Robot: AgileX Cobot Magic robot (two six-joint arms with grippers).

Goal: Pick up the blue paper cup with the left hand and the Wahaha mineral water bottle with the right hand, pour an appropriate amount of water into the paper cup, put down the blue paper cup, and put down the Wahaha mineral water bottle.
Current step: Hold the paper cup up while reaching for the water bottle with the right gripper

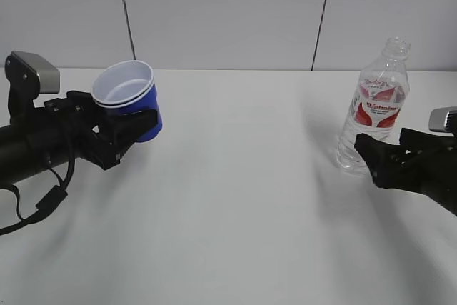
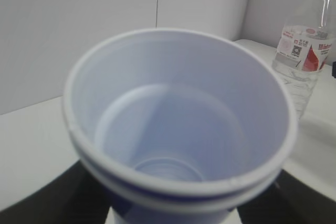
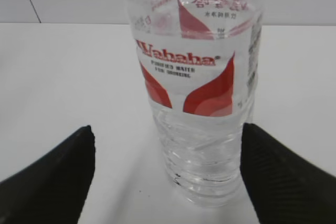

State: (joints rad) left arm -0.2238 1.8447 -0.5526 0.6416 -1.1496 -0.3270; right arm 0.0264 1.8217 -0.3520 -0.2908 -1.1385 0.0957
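My right gripper has a finger close against the bottle's lower part (image 1: 350, 149). I should back off, move up and centre the fingers around the label (image 1: 378, 105) before I close them.
My left gripper (image 1: 127, 133) is shut on the blue paper cup (image 1: 130, 99) and holds it above the table at the left, tilted a little. In the left wrist view the cup's white inside (image 2: 178, 124) fills the frame and looks empty. The Wahaha mineral water bottle (image 1: 374, 113) stands upright and uncapped on the table at the right. My right gripper (image 1: 373, 156) is open at its lower part. In the right wrist view the bottle (image 3: 197, 103) stands between the fingers, close against the right finger (image 3: 289, 177) and well apart from the left one. No water shows in its lower part.
The white table (image 1: 235, 198) runs back to a grey panelled wall (image 1: 221, 12). The bottle also shows at the far right of the left wrist view (image 2: 307, 61). Both black arms lie low over the table at its left and right sides.
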